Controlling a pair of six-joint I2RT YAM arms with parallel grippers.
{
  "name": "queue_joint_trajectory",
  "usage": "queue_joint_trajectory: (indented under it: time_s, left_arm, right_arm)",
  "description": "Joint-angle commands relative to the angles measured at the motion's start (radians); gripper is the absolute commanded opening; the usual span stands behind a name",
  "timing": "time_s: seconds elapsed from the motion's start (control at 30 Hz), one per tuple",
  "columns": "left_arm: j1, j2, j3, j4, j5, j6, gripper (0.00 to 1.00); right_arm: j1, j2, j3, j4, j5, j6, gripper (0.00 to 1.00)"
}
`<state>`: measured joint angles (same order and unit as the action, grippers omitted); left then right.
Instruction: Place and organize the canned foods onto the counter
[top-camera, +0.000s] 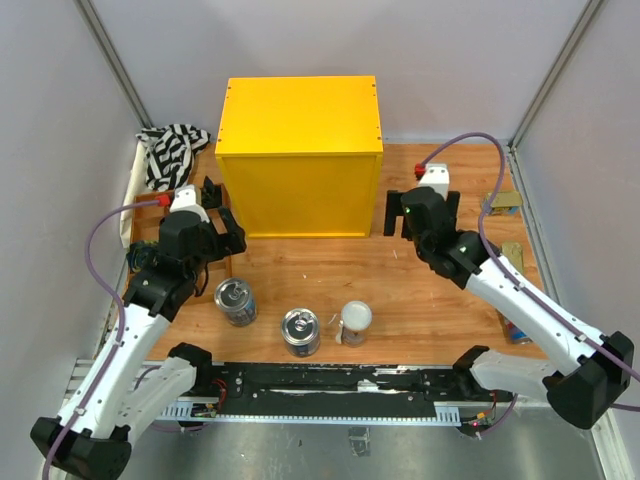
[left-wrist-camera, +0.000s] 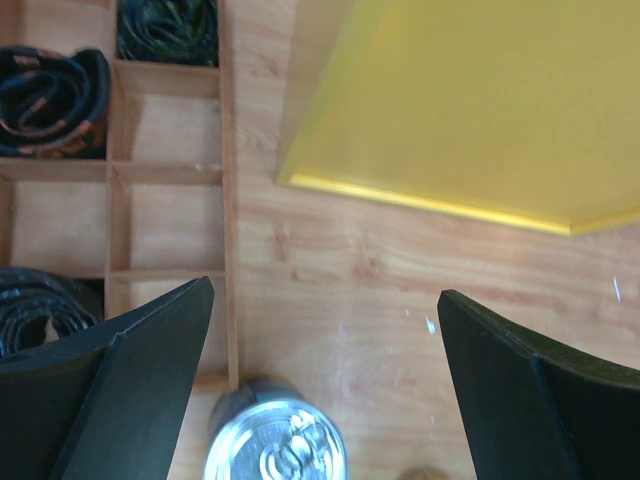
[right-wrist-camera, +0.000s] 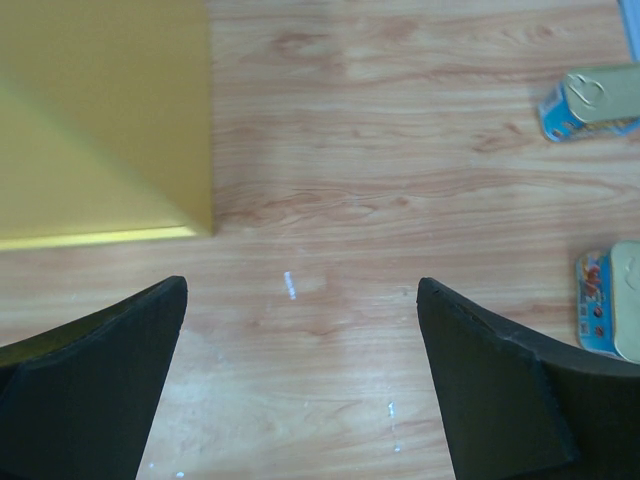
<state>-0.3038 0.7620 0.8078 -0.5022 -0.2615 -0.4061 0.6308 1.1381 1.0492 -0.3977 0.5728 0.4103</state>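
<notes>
My left gripper is crowding the silver-topped can (top-camera: 236, 301) nearest the tray, so it should move back over the tray (top-camera: 148, 216) and make room for my right gripper.
The yellow counter (top-camera: 300, 130) stands at the back middle, its top bare. Two blue-labelled silver-topped cans (top-camera: 236, 300) (top-camera: 300, 331) and one white-lidded slim can (top-camera: 355, 320) stand upright in a row near the front edge. Two flat gold tins (top-camera: 506, 200) (top-camera: 513, 252) lie at the right edge. My left gripper (top-camera: 222, 215) is open and empty beside the counter's front left corner; one silver can top (left-wrist-camera: 275, 445) shows below its fingers. My right gripper (top-camera: 420, 212) is open and empty by the counter's front right corner, with both tins (right-wrist-camera: 590, 100) (right-wrist-camera: 612, 300) to its right.
A wooden compartment tray (left-wrist-camera: 225, 200) holding black objects (left-wrist-camera: 55, 85) lies left of the counter, under my left arm. A striped cloth (top-camera: 172, 150) lies at the back left. A small blue object (top-camera: 515, 327) sits under my right arm. Walls enclose both sides.
</notes>
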Motion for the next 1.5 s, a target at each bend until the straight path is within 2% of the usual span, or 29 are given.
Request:
queue_joint_trajectory:
  time_s: [0.0, 0.2, 0.37, 0.53, 0.73, 0.9, 1.1, 1.47]
  left_arm:
    - [-0.063, 0.066, 0.120, -0.214, -0.024, -0.039, 0.99]
    - [-0.092, 0.123, 0.206, -0.356, 0.039, -0.140, 0.99]
    - [-0.103, 0.090, 0.192, -0.416, 0.066, -0.253, 0.99]
    - [-0.103, 0.048, 0.205, -0.443, -0.030, -0.325, 0.99]
    - [-0.103, -0.016, 0.262, -0.429, -0.175, -0.452, 0.99]
    - [-0.103, -0.068, 0.280, -0.433, -0.280, -0.570, 0.99]
    - [-0.103, -0.133, 0.276, -0.435, -0.350, -0.684, 0.99]
    - [-0.103, -0.166, 0.348, -0.499, -0.420, -0.725, 1.00]
  right_arm:
    - [0.141, -0.019, 0.021, -0.067, 0.114, -0.017, 0.99]
    - [0.283, 0.007, 0.073, -0.150, 0.135, 0.014, 0.99]
    - [0.389, 0.051, 0.093, -0.146, 0.110, 0.008, 0.98]
    - [0.510, 0.168, 0.141, -0.102, 0.095, -0.017, 0.99]
    - [0.639, 0.314, 0.237, -0.007, -0.008, -0.081, 0.99]
    - [0.696, 0.410, 0.309, 0.071, -0.136, -0.152, 0.99]
    - [0.741, 0.523, 0.403, 0.078, -0.251, -0.182, 1.00]
    - [0.784, 0.655, 0.485, 0.109, -0.434, -0.222, 0.99]
